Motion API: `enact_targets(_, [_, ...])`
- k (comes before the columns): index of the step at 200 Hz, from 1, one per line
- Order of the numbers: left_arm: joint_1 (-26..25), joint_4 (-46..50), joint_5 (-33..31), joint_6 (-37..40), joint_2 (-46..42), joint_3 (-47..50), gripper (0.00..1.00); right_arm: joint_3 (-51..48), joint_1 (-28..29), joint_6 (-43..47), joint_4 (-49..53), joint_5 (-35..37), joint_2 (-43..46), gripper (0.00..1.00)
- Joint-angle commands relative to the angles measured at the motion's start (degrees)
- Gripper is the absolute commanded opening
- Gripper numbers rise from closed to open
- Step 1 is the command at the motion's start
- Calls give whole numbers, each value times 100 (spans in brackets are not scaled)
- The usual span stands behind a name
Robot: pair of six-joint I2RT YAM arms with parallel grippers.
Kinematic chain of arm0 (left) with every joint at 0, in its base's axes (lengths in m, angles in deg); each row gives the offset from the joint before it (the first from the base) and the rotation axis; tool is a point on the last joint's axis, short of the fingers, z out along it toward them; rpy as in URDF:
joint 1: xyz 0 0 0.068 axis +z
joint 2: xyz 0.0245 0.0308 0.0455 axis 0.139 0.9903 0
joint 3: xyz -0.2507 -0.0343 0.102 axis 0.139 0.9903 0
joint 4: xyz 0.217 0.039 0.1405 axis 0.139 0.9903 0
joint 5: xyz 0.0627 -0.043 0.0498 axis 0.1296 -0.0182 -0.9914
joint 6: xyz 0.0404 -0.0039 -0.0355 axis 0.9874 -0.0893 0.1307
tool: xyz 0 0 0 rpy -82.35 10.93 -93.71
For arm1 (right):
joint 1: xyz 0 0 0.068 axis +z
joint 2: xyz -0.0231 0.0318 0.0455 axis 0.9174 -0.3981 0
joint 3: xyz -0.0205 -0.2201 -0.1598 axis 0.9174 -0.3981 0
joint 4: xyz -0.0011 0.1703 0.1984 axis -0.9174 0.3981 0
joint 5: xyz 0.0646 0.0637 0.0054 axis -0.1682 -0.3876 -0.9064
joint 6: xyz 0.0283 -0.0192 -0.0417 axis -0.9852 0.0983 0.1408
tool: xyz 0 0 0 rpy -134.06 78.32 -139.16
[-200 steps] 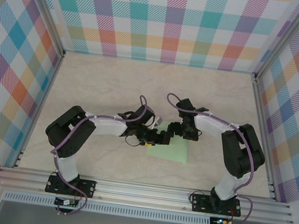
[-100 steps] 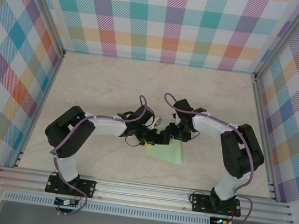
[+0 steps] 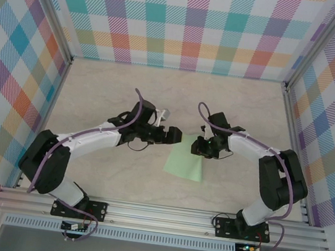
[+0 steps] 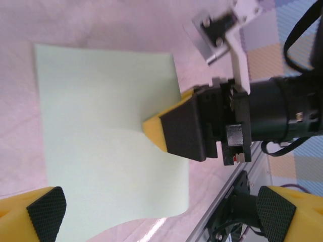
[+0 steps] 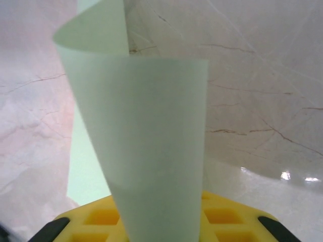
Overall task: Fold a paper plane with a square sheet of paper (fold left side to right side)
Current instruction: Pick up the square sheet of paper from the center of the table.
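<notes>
The paper's near edge [image 4: 132, 221] bends in a wide curve, so the square sheet of paper [image 3: 184, 160] will stay spread open when the robot lifts it with its right gripper.
The square sheet of paper [image 3: 184, 164] is pale mint green and lies on the marble tabletop between the two arms. My right gripper [image 3: 200, 147] is nearly shut on its far right edge. In the right wrist view the sheet [image 5: 151, 151] curls up out of the right gripper [image 5: 157, 229] and bends over. My left gripper [image 3: 170, 136] hangs wide open just left of the sheet's far corner, touching nothing. In the left wrist view the sheet [image 4: 101, 136] sits ahead of the left gripper [image 4: 161, 214], with the right gripper [image 4: 154, 128] closing on its edge. No folded paper plane is in view.
Checkered walls [image 3: 194, 23] close in the table at the back and both sides. An aluminium rail [image 3: 161, 215] carrying both arm bases runs along the near edge. Bare marble tabletop [image 3: 159, 93] stretches behind the grippers.
My left arm has swung away up and to the left, off the paper, its gripper opening a little wider. My right gripper has nearly closed on the sheet's edge and shifted slightly right.
</notes>
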Motion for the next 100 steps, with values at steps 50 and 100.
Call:
enact_targets(50, [1646,-57,1235,165,-1184,605,100,-391,-1264,477,-848,-2589,1454,23])
enact_targets(100, [1796,-643,2428,207,-1547,-20,100,457,-1502,1005,-380,-3725,2582,23])
